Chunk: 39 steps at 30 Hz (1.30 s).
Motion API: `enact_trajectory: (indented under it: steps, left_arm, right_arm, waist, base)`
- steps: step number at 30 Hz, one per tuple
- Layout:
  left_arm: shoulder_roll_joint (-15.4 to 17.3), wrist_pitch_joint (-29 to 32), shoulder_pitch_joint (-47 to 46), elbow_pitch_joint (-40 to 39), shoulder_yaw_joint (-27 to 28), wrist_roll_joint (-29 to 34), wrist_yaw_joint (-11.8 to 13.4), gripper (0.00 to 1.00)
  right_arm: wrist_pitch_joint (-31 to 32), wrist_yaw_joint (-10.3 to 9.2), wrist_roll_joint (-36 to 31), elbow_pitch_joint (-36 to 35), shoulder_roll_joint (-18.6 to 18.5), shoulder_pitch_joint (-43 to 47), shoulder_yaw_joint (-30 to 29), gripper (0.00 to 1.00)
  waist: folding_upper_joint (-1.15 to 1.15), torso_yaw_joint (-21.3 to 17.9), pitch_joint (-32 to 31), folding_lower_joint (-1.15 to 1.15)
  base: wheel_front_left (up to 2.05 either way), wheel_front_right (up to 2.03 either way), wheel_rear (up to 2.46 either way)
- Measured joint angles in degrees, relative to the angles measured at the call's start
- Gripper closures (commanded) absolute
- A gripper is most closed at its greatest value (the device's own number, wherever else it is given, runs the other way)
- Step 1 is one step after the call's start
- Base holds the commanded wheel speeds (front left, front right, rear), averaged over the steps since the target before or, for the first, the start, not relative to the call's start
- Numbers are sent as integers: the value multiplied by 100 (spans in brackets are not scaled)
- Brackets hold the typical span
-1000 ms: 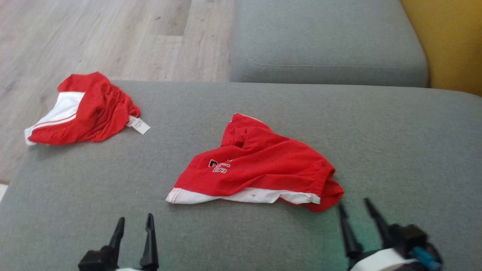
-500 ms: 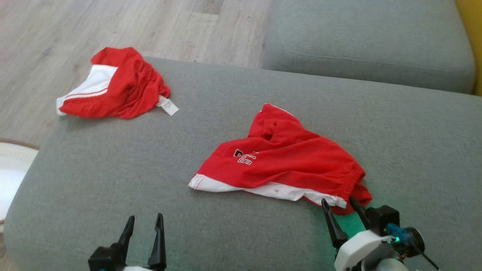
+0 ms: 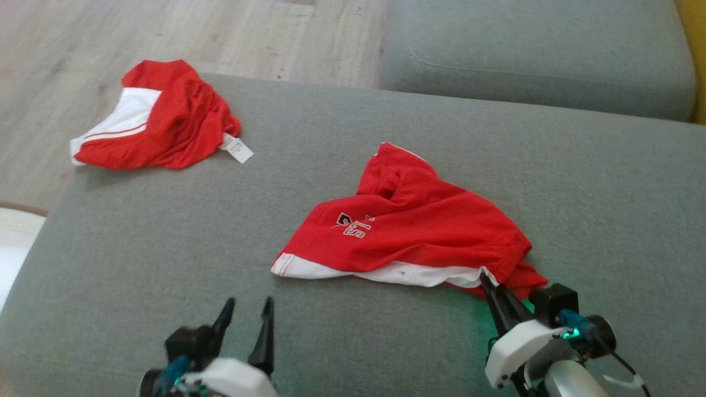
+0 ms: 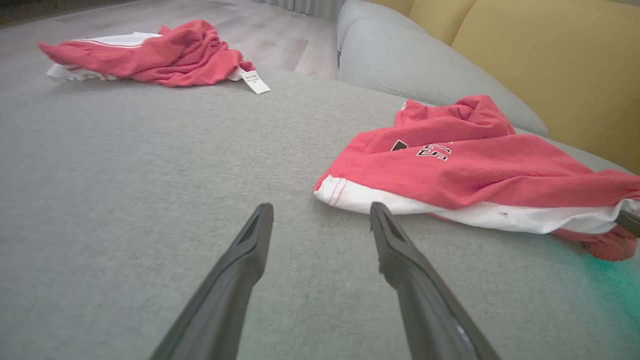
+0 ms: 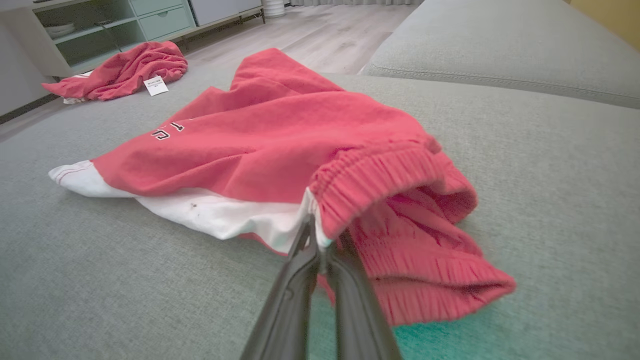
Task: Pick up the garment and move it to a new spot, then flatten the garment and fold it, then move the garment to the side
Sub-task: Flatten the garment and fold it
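The garment (image 3: 413,228) will fold in half with its white edges meeting when the robot carries the white hem over, because another white edge (image 3: 405,151) peeks out of the bunched red cloth.
The garment (image 3: 419,231) is a pair of red shorts with a white hem and black-and-white lettering, lying crumpled in the middle of the grey sofa seat (image 3: 165,248). My right gripper (image 3: 485,275) is shut on the near right corner of its elastic waistband, where red meets white. In the right wrist view the fingers (image 5: 305,260) pinch that edge of the garment (image 5: 280,145), which rests on the seat. My left gripper (image 3: 248,306) is open and holds nothing, low on the seat a short way in front of the white hem corner of the garment (image 4: 475,165).
A second red and white garment (image 3: 160,121) with a paper tag lies at the seat's far left corner, near the edge over the wooden floor (image 3: 165,27). A grey cushion (image 3: 540,49) lies beyond, with yellow backrests (image 4: 550,60) at the right. A cabinet (image 5: 110,20) stands far off.
The head camera has shifted. My right gripper has reached forward to the waistband corner and shut on it. My left gripper has edged right, toward the shorts, still open.
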Motion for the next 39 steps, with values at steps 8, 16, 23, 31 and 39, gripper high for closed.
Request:
enact_trajectory:
  steps: [8,16,23,31,39]
  left_arm:
    - [-498,600,-820,1109,-68,-469,-333,0]
    - [-622,604,-1549,2081,40,-586,-555,0]
    - [-683,516,-1868,2479,-55,-508,-734,0]
    - [-771,514,-1892,2570,-243,-452,-855,0]
    - [-769,520,-1875,2584,-267,-454,-878,100]
  right_arm:
    - [11,0,-36,-44,-4,-82,66,100]
    - [18,0,-22,-148,-9,-405,248,100]
    - [14,0,-22,-148,-10,-431,296,100]
    - [8,0,-22,-136,-11,-547,292,100]
    - [-48,0,-21,-123,-11,-548,287,100]
  waist:
    - [0,-322,138,0]
    - [0,-664,489,1]
    - [0,-788,659,0]
    - [0,-815,704,0]
    - [0,-838,696,0]
  base:
    - [0,0,0]
    - [0,0,0]
    - [0,0,0]
    - [0,0,0]
    - [0,0,0]
